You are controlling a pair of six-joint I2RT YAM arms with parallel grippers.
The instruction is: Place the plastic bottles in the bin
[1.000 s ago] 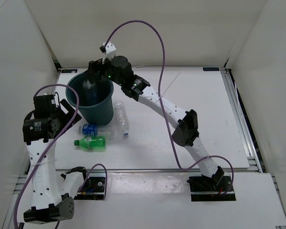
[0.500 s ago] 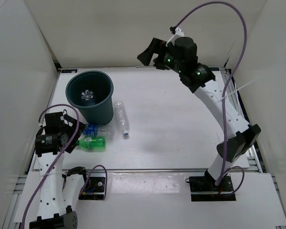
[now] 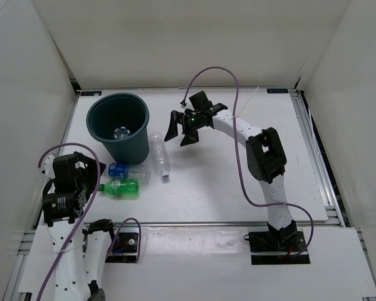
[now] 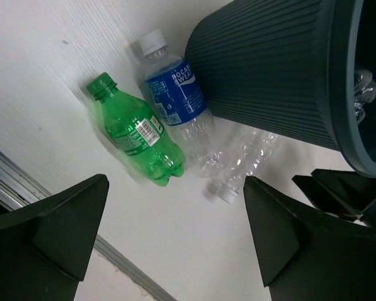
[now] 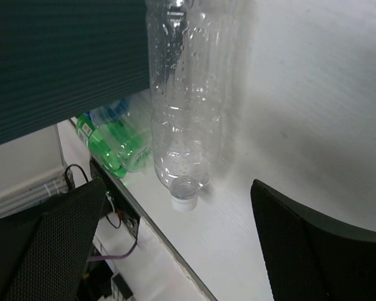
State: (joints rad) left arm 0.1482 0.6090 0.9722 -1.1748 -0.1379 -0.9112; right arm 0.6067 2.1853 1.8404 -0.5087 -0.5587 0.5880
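Only small droplets (image 5: 189, 99) speckle the bottle's see-through side, so I expect the clear bottle (image 3: 159, 155) to prove empty, its droplets still clinging, when I lift it.
The dark teal bin (image 3: 139, 143) stands at the back left, with one clear bottle (image 3: 121, 132) lying inside. A clear bottle (image 3: 159, 152) lies just right of the bin, cap toward me. A blue-labelled bottle (image 3: 122, 170) and the green bottle (image 3: 120, 187) lie in front of the bin. My right gripper (image 3: 180, 132) is open and empty, low over the table right of the clear bottle (image 5: 185, 113). My left gripper (image 3: 89, 177) is open and empty, left of the green bottle (image 4: 135, 132) and the blue-labelled one (image 4: 175, 100).
The bin's ribbed wall (image 4: 269, 69) fills the top of the left wrist view and also shows in the right wrist view (image 5: 62, 63). White walls close in the table on the left, back and right. A metal rail (image 3: 194, 223) runs along the near edge.
My right arm swung right from over the bin, then came down low beside the clear bottle. A bottle now lies in the bin. My left arm drew back toward me.
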